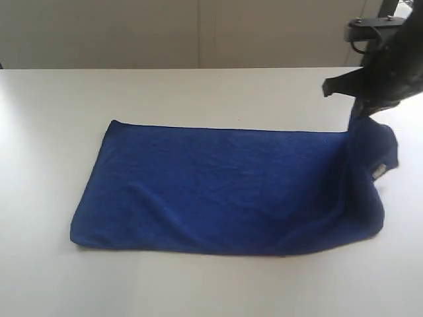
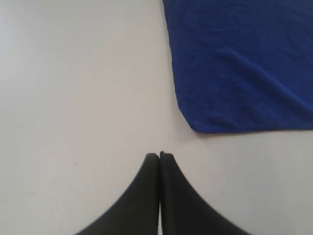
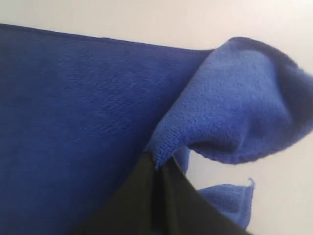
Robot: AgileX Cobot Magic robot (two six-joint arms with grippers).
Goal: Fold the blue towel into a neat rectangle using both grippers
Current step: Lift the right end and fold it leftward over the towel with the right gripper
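The blue towel's raised corner (image 1: pixel 357 120) is pinched in my right gripper, and the blue towel lies flat ahead. I continue to carry the corner across until it gets to the towel's opposite edge (image 1: pixel 103 150).
The blue towel (image 1: pixel 218 188) lies spread across the white table (image 1: pixel 198 92), flat over most of its length. Its far right corner is lifted off the table, and the cloth below it bunches into a fold with a small white tag (image 1: pixel 379 172). My right gripper (image 1: pixel 362 117) is shut on that raised corner; the right wrist view shows the towel's edge (image 3: pixel 168 144) pinched between the black fingertips (image 3: pixel 157 165). My left gripper (image 2: pixel 159 155) is shut on nothing over bare table, a short way off a towel corner (image 2: pixel 195 125). The left arm does not show in the exterior view.
A pale wall (image 1: pixel 198 33) runs behind the table's far edge. Bare white table (image 2: pixel 73 98) surrounds the towel on all sides.
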